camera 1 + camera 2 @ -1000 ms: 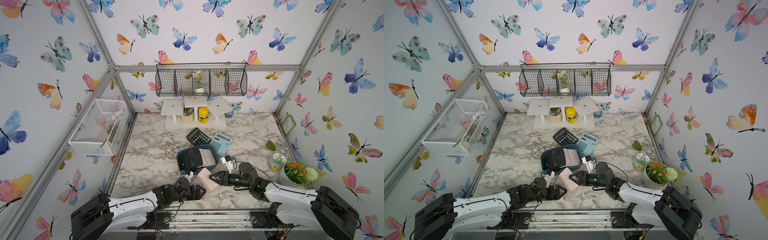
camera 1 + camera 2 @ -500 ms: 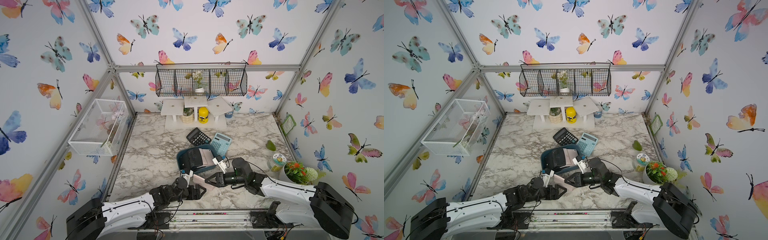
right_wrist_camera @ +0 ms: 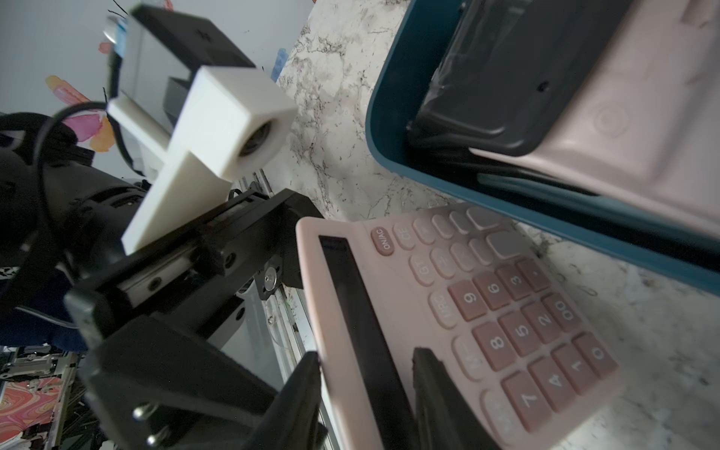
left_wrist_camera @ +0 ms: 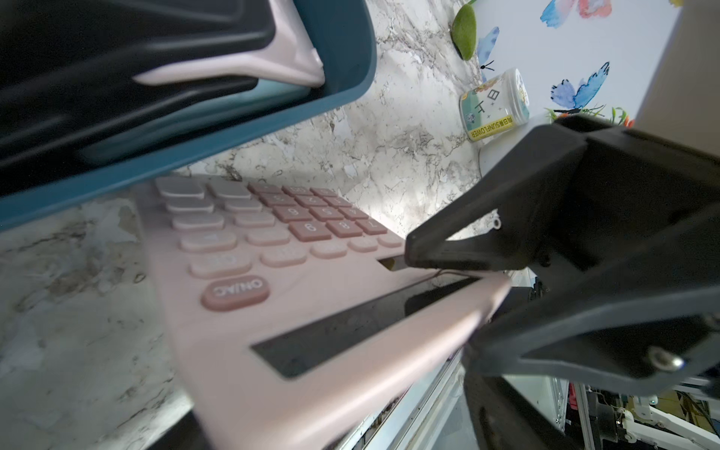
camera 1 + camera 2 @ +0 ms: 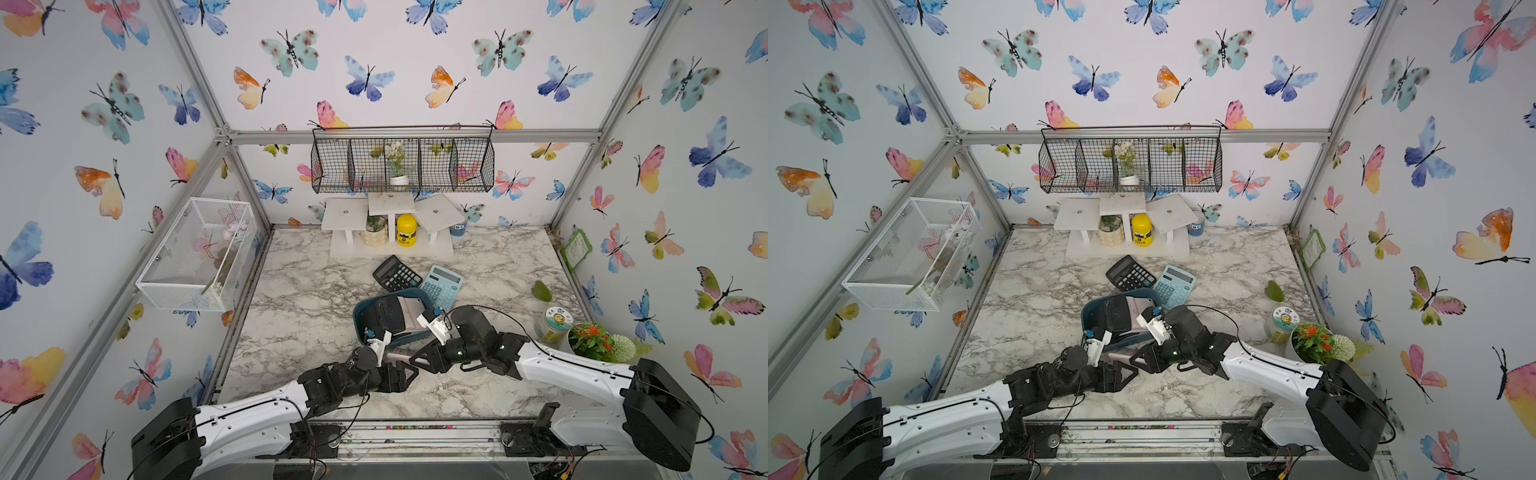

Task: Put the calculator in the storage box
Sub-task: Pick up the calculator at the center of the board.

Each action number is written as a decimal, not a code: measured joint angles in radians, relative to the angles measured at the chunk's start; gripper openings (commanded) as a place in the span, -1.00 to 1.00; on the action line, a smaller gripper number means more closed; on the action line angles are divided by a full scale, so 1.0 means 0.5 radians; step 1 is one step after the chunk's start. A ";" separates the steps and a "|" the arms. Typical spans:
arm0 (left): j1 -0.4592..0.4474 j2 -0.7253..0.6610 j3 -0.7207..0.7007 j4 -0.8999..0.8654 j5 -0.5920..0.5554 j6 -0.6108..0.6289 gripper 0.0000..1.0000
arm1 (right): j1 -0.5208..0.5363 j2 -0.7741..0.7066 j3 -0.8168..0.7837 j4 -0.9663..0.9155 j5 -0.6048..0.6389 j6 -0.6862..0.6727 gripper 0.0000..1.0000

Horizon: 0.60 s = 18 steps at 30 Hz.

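Observation:
Next, my right gripper takes hold of the calculator's display edge (image 3: 335, 352) again, squarely, because the pink calculator's front side (image 3: 411, 330) slants across my right gripper's fingers. It should then lift the calculator and pass it to my left gripper.
A pink calculator (image 5: 399, 356) (image 3: 506, 311) is held at a tilt in front of the teal storage box (image 5: 357, 320) (image 4: 272, 128). Its key end is on the marble by the box rim and its display end is lifted toward me. My left gripper (image 5: 399, 370) spans that display end across its width. My right gripper (image 3: 368, 358) (image 5: 419, 359) pinches a corner of the same end. One finger (image 3: 424, 374) lies on the face and the other sits behind the edge.
The box holds a black calculator (image 5: 380, 316) and a pale pink one (image 5: 409, 311). Behind it lie a black calculator (image 5: 397, 273) and a light blue one (image 5: 442, 286). A jar (image 5: 555, 324), a flower pot (image 5: 594, 340) and a leaf (image 5: 541, 291) sit on the right.
The pink calculator has been lifted higher in front of the box. My right gripper has shifted left, closer to the left gripper, and re-set its jaws on the display end.

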 measured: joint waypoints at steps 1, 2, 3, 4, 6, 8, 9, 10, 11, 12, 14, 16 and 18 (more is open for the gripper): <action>0.001 0.012 0.010 -0.009 -0.002 0.012 0.73 | 0.002 0.000 0.008 -0.034 0.037 -0.040 -0.08; 0.007 0.021 0.018 -0.018 -0.002 0.023 0.72 | 0.002 0.001 0.009 -0.054 0.057 -0.072 -0.08; 0.014 0.025 0.021 -0.022 -0.005 0.031 0.72 | 0.002 0.001 0.010 -0.072 0.085 -0.106 -0.08; 0.024 0.026 0.024 -0.027 -0.008 0.036 0.72 | 0.002 0.000 0.011 -0.088 0.111 -0.137 -0.09; 0.041 0.026 0.027 -0.038 -0.011 0.049 0.72 | 0.002 0.000 0.014 -0.111 0.164 -0.188 -0.12; 0.066 0.025 0.032 -0.052 -0.011 0.062 0.71 | 0.002 -0.002 0.018 -0.122 0.218 -0.248 -0.21; 0.076 0.023 0.034 -0.056 -0.010 0.069 0.71 | 0.002 -0.005 0.021 -0.123 0.242 -0.271 -0.27; 0.082 0.020 0.043 -0.070 -0.010 0.078 0.72 | 0.001 -0.008 0.026 -0.132 0.266 -0.292 -0.39; 0.089 0.017 0.054 -0.086 -0.010 0.085 0.72 | 0.002 -0.011 0.031 -0.137 0.275 -0.321 -0.50; 0.093 0.012 0.064 -0.098 -0.010 0.094 0.73 | 0.004 -0.016 0.035 -0.135 0.276 -0.333 -0.56; 0.106 -0.011 0.101 -0.139 -0.009 0.126 0.79 | 0.003 -0.033 0.050 -0.140 0.290 -0.369 -0.64; 0.129 -0.056 0.149 -0.199 -0.008 0.177 0.92 | 0.001 -0.046 0.063 -0.166 0.296 -0.385 -0.66; 0.155 -0.133 0.218 -0.272 -0.001 0.239 0.97 | 0.000 -0.054 0.077 -0.198 0.298 -0.401 -0.72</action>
